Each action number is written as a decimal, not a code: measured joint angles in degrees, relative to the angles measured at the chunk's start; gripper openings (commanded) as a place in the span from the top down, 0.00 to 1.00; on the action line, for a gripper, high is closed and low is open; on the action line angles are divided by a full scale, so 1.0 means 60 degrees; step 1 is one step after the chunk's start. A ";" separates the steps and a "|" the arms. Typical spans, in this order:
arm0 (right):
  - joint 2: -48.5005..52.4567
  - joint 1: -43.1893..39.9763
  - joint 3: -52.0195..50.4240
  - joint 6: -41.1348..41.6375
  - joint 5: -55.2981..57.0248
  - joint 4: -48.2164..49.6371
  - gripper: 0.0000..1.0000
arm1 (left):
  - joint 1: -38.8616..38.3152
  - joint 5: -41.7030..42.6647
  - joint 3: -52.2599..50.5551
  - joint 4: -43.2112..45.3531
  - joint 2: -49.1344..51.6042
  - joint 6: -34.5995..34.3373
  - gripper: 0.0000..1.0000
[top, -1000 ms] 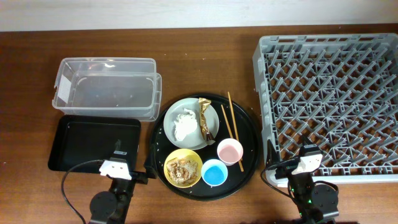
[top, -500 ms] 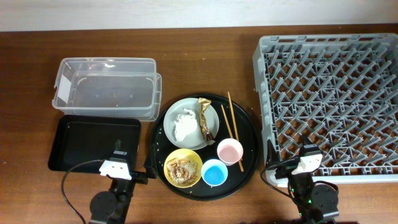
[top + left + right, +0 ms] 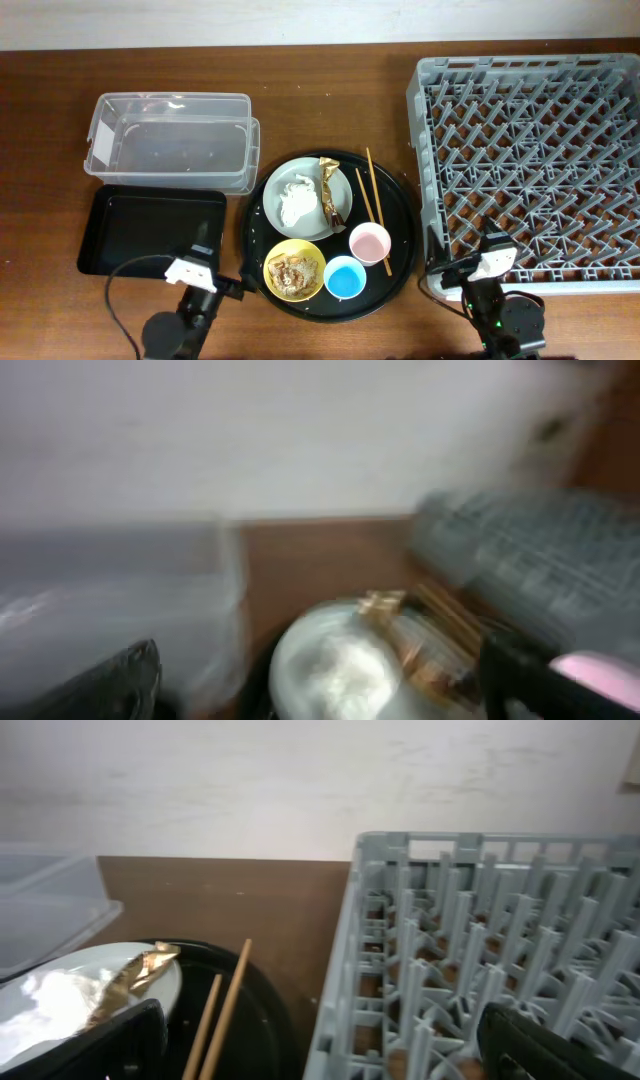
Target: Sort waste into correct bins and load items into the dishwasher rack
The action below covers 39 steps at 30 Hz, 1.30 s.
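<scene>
The blue cup (image 3: pixel 345 278) is on the round black tray with its opening up, so next my left gripper picks it up and tilts it toward my right gripper before I load the dishwasher rack (image 3: pixel 465 238).
A pale grey plate (image 3: pixel 344 196) on the round black tray holds the white tissue (image 3: pixel 296 200) and gold foil wrapper (image 3: pixel 329 186). The yellow bowl (image 3: pixel 305 248) holds food scraps (image 3: pixel 291 272). Beside it stand the blue cup (image 3: pixel 344 277) and pink cup (image 3: pixel 369 242), with the chopsticks (image 3: pixel 375 205) behind. My left gripper (image 3: pixel 204 248) is open and empty, over the black bin tray's (image 3: pixel 140 225) front right corner. My right gripper (image 3: pixel 490 250) is open and empty at the dishwasher rack's (image 3: pixel 530 150) front left edge. The left wrist view is blurred but shows the tissue (image 3: pixel 340 670).
The clear tub (image 3: pixel 170 140) sits behind the black bin tray. The round black tray (image 3: pixel 402 215) lies between the bins and the rack. The right wrist view shows the chopsticks (image 3: pixel 225 1005), foil (image 3: pixel 135 975) and rack wall (image 3: pixel 345 970).
My left wrist has turned slightly to the right, toward the round tray. The right arm and all objects are unmoved.
</scene>
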 measured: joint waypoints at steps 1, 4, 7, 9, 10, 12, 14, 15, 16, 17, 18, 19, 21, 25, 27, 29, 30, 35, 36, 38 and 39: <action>0.0011 0.0000 0.0000 0.0135 -0.0466 0.0051 0.02 | -0.0007 0.0557 0.0000 0.0506 0.0007 -0.0004 0.01; 0.0018 -0.0007 0.0044 0.0965 -0.1978 0.0470 0.02 | -0.0018 0.1665 0.0055 0.1115 0.0007 -0.0441 0.01; 0.0091 -0.0007 0.1151 0.1508 -0.2685 -0.0656 0.02 | -0.0018 0.2076 0.1093 -0.0044 0.0102 -0.0707 0.01; 0.0495 -0.0007 0.2962 0.1636 -0.2834 -0.2149 0.02 | -0.0018 0.2062 0.3031 -0.2193 0.0940 -0.0798 0.01; 0.1009 -0.0007 0.4011 0.1683 -0.2856 -0.3096 0.02 | -0.0018 0.2044 0.4353 -0.3370 0.1960 -0.0812 0.01; 0.2608 -0.0007 0.5581 0.1687 -0.2863 -0.4401 0.02 | -0.0022 0.2302 0.6364 -0.4874 0.4073 -0.0831 0.01; 0.4484 -0.0025 0.6907 0.1694 -0.2852 -0.5413 0.02 | -0.0033 0.2597 0.7577 -0.5774 0.5697 -0.0827 0.01; 0.5125 -0.0025 0.7373 0.1701 -0.2903 -0.5650 0.02 | -0.0066 0.3220 0.8586 -0.6870 0.6972 -0.0852 0.01; 0.5829 -0.0025 0.7930 0.1705 -0.2940 -0.6014 0.02 | -0.0117 0.3778 0.9304 -0.7034 0.7909 -0.0860 0.01; 0.6240 -0.0033 0.8280 0.1698 -0.2976 -0.6277 0.02 | -0.0120 0.4415 0.9843 -0.7096 0.8677 -0.0860 0.01; 0.6747 -0.0033 0.8695 0.1705 -0.3005 -0.6583 0.02 | -0.0120 0.5268 1.0207 -0.7089 0.9439 -0.0863 0.01; 0.7042 -0.0033 0.8845 0.1712 -0.3009 -0.6721 0.01 | -0.0120 0.5807 1.0255 -0.7089 0.9854 -0.0860 0.01; 0.7504 -0.0033 0.8881 0.1708 -0.3071 -0.7111 0.02 | -0.0302 0.6397 1.0265 -0.7297 1.0612 -0.0863 0.01; 0.7770 -0.0033 0.8885 0.1953 -0.2962 -0.7417 0.02 | -0.2328 0.4360 1.0313 -0.8550 1.1646 -0.0900 0.09; 0.7770 -0.0036 0.8885 0.2510 -0.2575 -0.7519 0.02 | -0.3497 0.2226 1.0313 -0.9100 1.1963 -0.0973 0.21; 0.7770 -0.0033 0.8885 0.2827 -0.2419 -0.7581 0.02 | -0.4390 0.0412 1.0313 -0.9224 1.2520 -0.1206 0.29; 0.7770 -0.0036 0.8885 0.2907 -0.2382 -0.7617 0.01 | -0.4630 -0.0084 1.0313 -0.9216 1.2856 -0.1260 0.31; 0.7774 -0.0033 0.8885 0.3009 -0.2306 -0.7807 0.01 | -0.5654 -0.1016 1.0306 -0.8083 1.5089 -0.1468 0.61; 0.7770 -0.0033 0.8885 0.3005 -0.2313 -0.7810 0.02 | -0.5752 -0.1049 1.0306 -0.8011 1.5365 -0.1486 0.69; 0.7770 -0.0033 0.8885 0.3005 -0.2310 -0.7832 0.02 | -0.5814 -0.1111 1.0306 -0.7945 1.5533 -0.1519 0.85; 0.7770 -0.0033 0.8885 0.3009 -0.2310 -0.7839 0.02 | -0.5814 -0.1133 1.0306 -0.7887 1.5533 -0.1534 0.99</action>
